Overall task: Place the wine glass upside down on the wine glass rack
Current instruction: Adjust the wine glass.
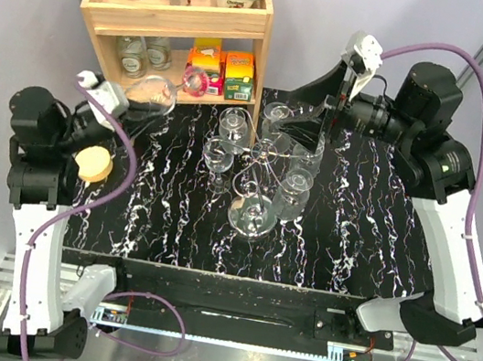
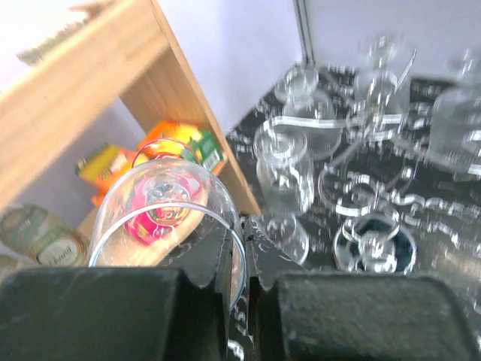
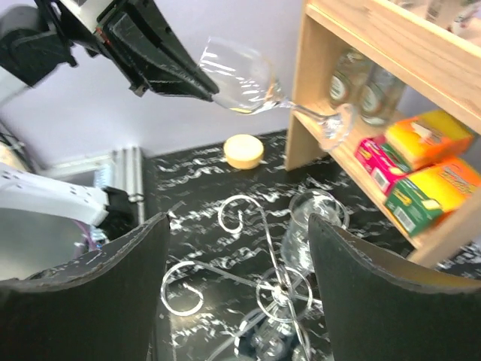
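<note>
The wine glass is pinched at its rim by my left gripper, and its foot [image 1: 195,81] faces the wooden shelf. I should lift the wine glass and hold out the stem [image 1: 180,87] to my right gripper.
The wine glass [image 1: 152,92] hangs on its side in the air in front of the wooden shelf, foot toward the shelf. My left gripper [image 1: 129,104] is shut on the rim of its bowl; in the left wrist view the fingers [image 2: 225,259] pinch the glass wall [image 2: 161,199]. The right wrist view shows the same glass [image 3: 240,75] held up left of the shelf. The wine glass rack [image 1: 259,160], silver wire scrolls on a post, stands mid-table with several glasses hanging on it. My right gripper [image 1: 303,117] is open just above the rack [image 3: 263,226], holding nothing.
A wooden shelf [image 1: 181,17] with cups, jars and coloured boxes stands at the back left. A yellow disc [image 1: 93,163] lies by the left arm. A hanging glass [image 3: 308,233] sits between the rack's post and the shelf.
</note>
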You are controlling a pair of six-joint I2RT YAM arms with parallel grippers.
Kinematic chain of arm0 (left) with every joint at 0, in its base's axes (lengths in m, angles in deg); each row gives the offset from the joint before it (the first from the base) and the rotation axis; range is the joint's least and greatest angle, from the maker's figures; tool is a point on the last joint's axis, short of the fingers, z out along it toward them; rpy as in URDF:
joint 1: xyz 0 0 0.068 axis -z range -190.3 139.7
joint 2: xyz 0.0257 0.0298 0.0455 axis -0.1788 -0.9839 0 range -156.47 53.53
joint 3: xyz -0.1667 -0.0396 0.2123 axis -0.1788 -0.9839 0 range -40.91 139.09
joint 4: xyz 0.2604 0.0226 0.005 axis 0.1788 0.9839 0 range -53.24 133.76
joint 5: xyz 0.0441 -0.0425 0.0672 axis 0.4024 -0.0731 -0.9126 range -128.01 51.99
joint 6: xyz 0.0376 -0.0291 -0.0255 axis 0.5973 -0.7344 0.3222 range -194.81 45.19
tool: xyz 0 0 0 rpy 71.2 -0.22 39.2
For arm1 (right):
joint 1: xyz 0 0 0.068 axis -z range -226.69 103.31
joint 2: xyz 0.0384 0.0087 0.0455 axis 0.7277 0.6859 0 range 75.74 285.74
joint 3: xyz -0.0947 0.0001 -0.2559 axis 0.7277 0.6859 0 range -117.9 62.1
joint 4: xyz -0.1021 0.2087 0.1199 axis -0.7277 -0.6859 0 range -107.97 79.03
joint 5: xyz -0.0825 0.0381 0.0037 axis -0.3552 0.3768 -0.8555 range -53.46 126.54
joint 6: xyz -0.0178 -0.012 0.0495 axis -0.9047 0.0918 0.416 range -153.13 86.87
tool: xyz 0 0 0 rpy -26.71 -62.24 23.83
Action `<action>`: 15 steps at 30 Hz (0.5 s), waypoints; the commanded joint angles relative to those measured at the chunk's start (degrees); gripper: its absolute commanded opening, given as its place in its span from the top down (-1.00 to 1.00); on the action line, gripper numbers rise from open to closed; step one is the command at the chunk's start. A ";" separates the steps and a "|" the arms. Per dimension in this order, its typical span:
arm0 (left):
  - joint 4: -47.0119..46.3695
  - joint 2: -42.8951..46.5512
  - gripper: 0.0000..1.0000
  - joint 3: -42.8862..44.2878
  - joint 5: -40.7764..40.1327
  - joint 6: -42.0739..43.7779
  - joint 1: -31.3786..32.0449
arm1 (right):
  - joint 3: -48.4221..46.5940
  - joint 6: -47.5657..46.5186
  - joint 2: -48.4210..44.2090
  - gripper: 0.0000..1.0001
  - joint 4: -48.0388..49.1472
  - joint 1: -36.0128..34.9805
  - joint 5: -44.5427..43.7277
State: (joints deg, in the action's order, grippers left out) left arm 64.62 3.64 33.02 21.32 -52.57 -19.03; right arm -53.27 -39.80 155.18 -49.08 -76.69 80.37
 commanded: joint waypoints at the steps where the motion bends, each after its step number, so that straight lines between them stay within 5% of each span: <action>1: -30.96 -1.26 1.00 4.99 3.60 -28.17 -0.23 | -1.17 14.74 3.35 -0.57 9.44 0.12 7.84; 3: -40.56 -2.14 1.00 5.52 3.86 -40.11 0.20 | -0.47 18.78 4.14 -0.54 12.16 0.12 9.51; 9: -68.34 -2.84 1.00 2.89 1.41 -56.06 4.07 | 2.95 32.84 4.76 -0.52 23.23 0.12 12.15; 15: -60.67 -5.92 1.00 6.92 -1.15 -47.49 10.21 | 5.51 42.00 5.72 -0.47 32.38 0.20 12.68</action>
State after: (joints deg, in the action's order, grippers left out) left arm 8.38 -0.71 35.73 23.11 -101.85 -12.47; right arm -48.29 -7.72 160.49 -27.20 -76.69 91.08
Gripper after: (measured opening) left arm 0.104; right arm 0.749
